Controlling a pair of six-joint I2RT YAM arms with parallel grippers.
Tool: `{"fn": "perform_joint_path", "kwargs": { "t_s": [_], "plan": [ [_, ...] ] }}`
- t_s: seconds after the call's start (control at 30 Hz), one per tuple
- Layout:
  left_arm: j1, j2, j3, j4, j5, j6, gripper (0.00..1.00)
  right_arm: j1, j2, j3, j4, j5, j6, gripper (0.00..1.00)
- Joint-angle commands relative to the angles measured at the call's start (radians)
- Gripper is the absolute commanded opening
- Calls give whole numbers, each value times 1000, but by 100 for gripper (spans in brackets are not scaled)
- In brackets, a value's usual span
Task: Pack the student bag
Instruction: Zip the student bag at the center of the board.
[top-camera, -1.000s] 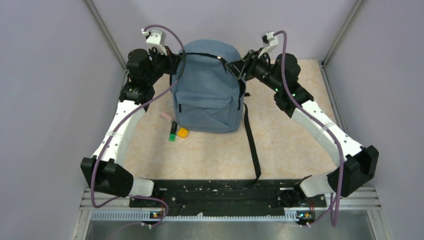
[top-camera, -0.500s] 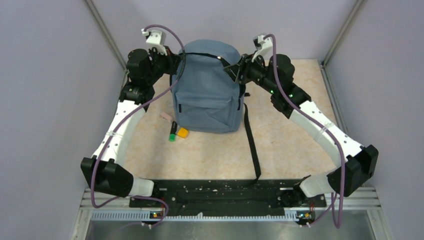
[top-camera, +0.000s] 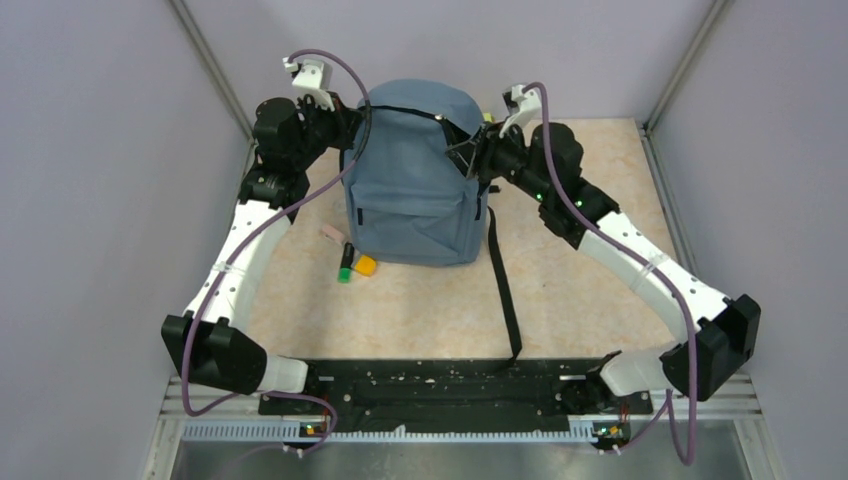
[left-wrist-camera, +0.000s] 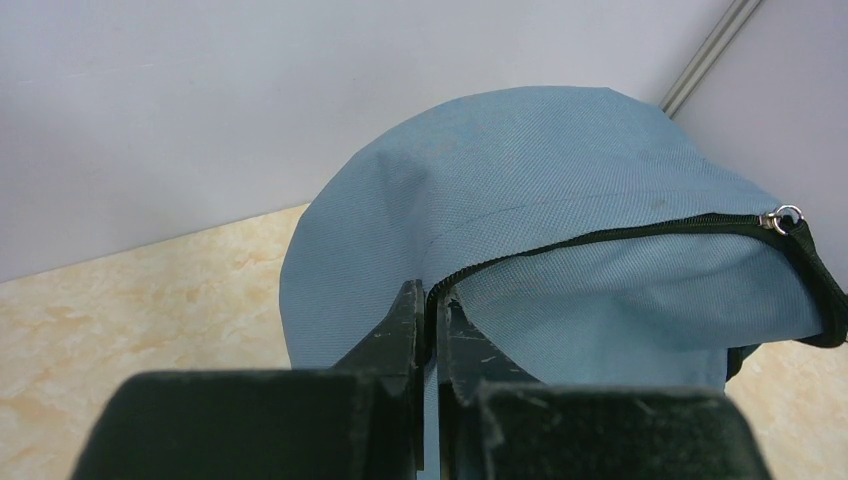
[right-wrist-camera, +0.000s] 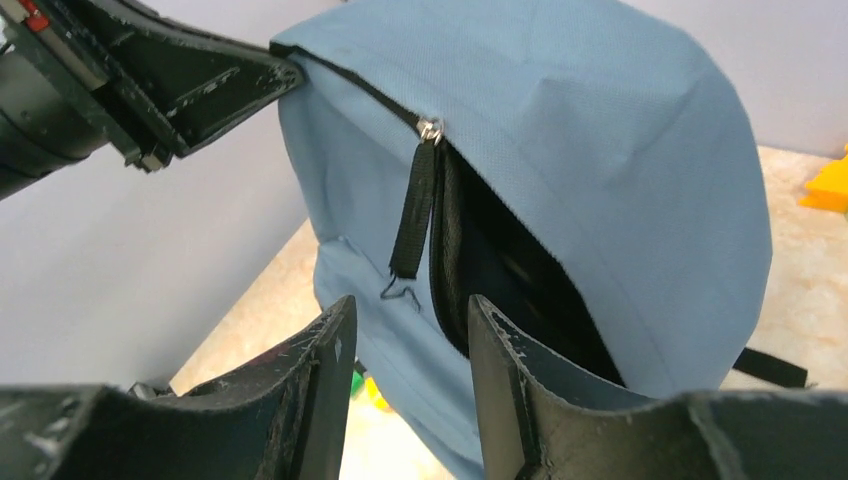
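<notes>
The bag's dark opening (right-wrist-camera: 525, 268) stands wide past the zipper slider, so next my right gripper grabs the zipper pull strap (right-wrist-camera: 418, 200) near the slider and pulls it along the opening.
The student bag (top-camera: 415, 185), grey-blue, stands upright at the back of the table with its top zipper partly undone. My left gripper (left-wrist-camera: 432, 300) is shut on the bag's zipper edge at the upper left side (top-camera: 352, 118). The metal slider (left-wrist-camera: 783, 217) sits far along the zipper line. My right gripper (right-wrist-camera: 410, 310) is open just short of the bag's right upper side (top-camera: 470, 148). The black zipper pull strap (right-wrist-camera: 405, 225) hangs from the slider (right-wrist-camera: 430, 128) ahead of the jaws, with nothing between them. Beside the strap the dark opening (right-wrist-camera: 510, 280) gapes.
A pink eraser (top-camera: 331, 232), a green marker (top-camera: 346, 262) and an orange item (top-camera: 366, 265) lie at the bag's front left corner. A black shoulder strap (top-camera: 503, 280) trails toward the near edge. A yellow-orange object (right-wrist-camera: 825, 185) lies behind the bag on the right.
My right arm has swung left and its open gripper has come close to the zipper pull. The left gripper and the bag have stayed put.
</notes>
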Motion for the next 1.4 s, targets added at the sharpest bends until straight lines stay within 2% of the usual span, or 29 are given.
{"fn": "perform_joint_path", "kwargs": {
  "t_s": [0.0, 0.4, 0.6, 0.97, 1.17, 1.37],
  "plan": [
    [-5, -48, 11, 110, 34, -19, 0, 37, -96, -34, 60, 41, 18, 45],
    [-5, -50, 9, 109, 34, -19, 0, 40, -74, -65, 91, 43, 84, 53],
    [-5, -47, 14, 110, 37, -20, 0, 40, -1, -3, 72, 61, 75, 56],
    [-5, -48, 13, 106, 34, -8, 0, 37, 125, 148, 41, 162, 17, 55],
    [-5, -49, 11, 106, 36, -5, 0, 31, 179, 222, 31, 187, -10, 44],
    [-5, -52, 5, 107, 29, -2, 0, 30, 204, 253, -15, 179, -29, 8]
  ]
}}
